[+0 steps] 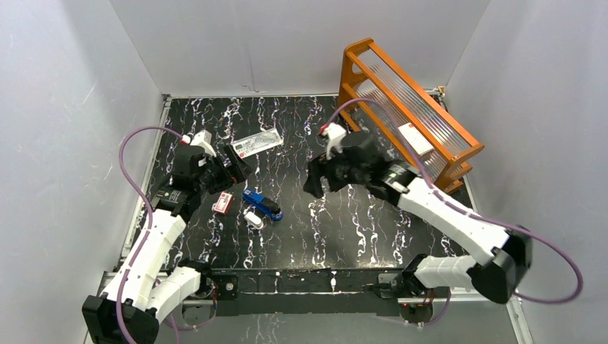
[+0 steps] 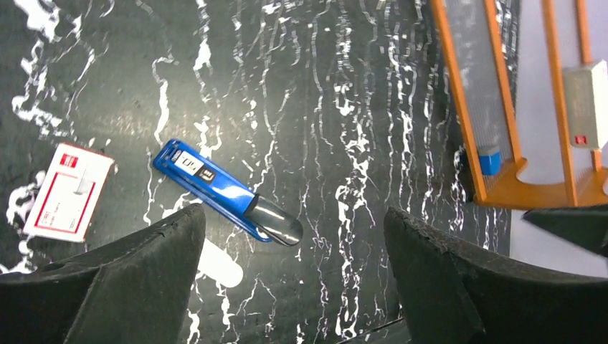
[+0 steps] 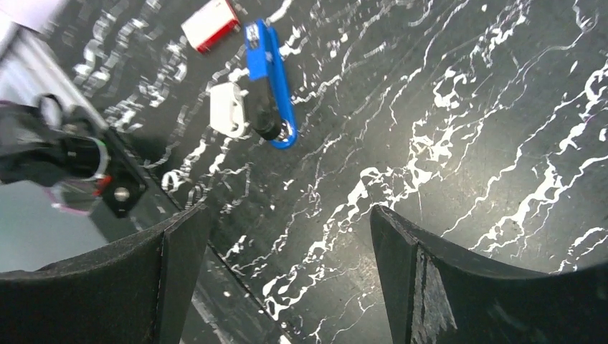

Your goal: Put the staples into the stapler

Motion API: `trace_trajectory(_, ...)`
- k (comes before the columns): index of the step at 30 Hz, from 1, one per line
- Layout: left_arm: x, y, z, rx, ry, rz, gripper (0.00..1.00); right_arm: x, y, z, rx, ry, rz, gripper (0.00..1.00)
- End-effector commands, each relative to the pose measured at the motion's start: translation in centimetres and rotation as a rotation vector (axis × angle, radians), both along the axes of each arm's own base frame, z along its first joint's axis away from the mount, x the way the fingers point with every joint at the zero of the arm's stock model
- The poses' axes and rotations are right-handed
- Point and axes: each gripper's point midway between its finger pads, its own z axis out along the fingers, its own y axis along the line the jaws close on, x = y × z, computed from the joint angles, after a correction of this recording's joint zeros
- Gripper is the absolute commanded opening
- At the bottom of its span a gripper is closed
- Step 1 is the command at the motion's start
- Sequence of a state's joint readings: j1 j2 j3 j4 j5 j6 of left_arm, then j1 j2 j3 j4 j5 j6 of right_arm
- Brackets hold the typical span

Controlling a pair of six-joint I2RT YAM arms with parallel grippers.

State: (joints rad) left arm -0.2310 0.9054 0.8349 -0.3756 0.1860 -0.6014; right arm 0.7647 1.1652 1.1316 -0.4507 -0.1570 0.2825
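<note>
Next, my right gripper pulls the blue stapler clear before my left gripper holds its black end (image 1: 270,206), because the stapler lies closed beside the white oblong gadget (image 1: 254,219).
The blue stapler (image 1: 262,204) lies closed on the black marbled table, left of centre. It also shows in the left wrist view (image 2: 222,190) and the right wrist view (image 3: 269,79). My left gripper (image 1: 236,168) is open and empty, above and just behind the stapler; its jaws (image 2: 292,215) stand wide apart. My right gripper (image 1: 314,183) is open and empty, right of the stapler over bare table; in its own view (image 3: 288,211) the jaws stand wide. A grey strip of staples shows on the red-and-white box in the left wrist view.
A red-and-white box (image 1: 223,203) lies left of the stapler and a white oblong gadget (image 1: 254,220) in front of it. A flat white labelled packet (image 1: 258,142) lies at the back. An orange rack (image 1: 409,107) with a white box stands at the back right.
</note>
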Motion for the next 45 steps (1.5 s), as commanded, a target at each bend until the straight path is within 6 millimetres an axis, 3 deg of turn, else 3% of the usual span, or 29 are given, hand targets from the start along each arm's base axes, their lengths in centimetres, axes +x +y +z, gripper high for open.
trace_trajectory(1,0.0,1.5,-1.5,-0.012,0.084,0.147,0.9,2.5,2.6,-1.3,-0.122,-0.105,-0.093,0.89)
trace_trajectory(6,-1.7,3.8,-3.0,0.014,0.151,0.292,0.87,1.2,7.9,-4.5,-0.189,-0.114,0.016,0.85)
trace_trajectory(11,-4.8,6.5,-4.4,0.035,0.207,0.452,0.87,-1.3,12.3,-8.1,-0.244,-0.093,0.101,0.79)
trace_trajectory(15,-6.0,7.2,-4.8,0.026,0.212,0.505,0.87,-1.2,13.6,-10.8,-0.282,-0.052,0.103,0.77)
trace_trajectory(23,-5.6,6.7,-5.4,0.036,0.21,0.457,0.82,0.1,15.0,-15.0,-0.412,-0.059,0.148,0.71)
trace_trajectory(26,-5.2,6.3,-5.4,0.038,0.202,0.431,0.82,0.6,15.8,-15.9,-0.434,-0.069,0.171,0.63)
trace_trajectory(30,-4.4,5.5,-4.8,0.029,0.161,0.37,0.82,1.1,15.8,-16.6,-0.472,-0.082,0.2,0.5)
trace_trajectory(33,-3.9,4.8,-4.3,0.03,0.13,0.313,0.81,0.2,15.9,-16.8,-0.459,-0.116,0.316,0.39)
trace_trajectory(37,-3.1,5.0,-3.7,0.076,0.09,0.279,0.8,0.8,13.5,-17.1,-0.5,-0.123,0.352,0.23)
trace_trajectory(42,-1.8,4.1,-2.2,0.106,0.051,0.191,0.8,0.8,10.3,-14.6,-0.46,-0.157,0.374,0.19)
trace_trajectory(45,-0.9,2.7,-1.8,0.094,0.022,0.104,0.8,-1.5,8.5,-14.3,-0.439,-0.163,0.489,0.2)
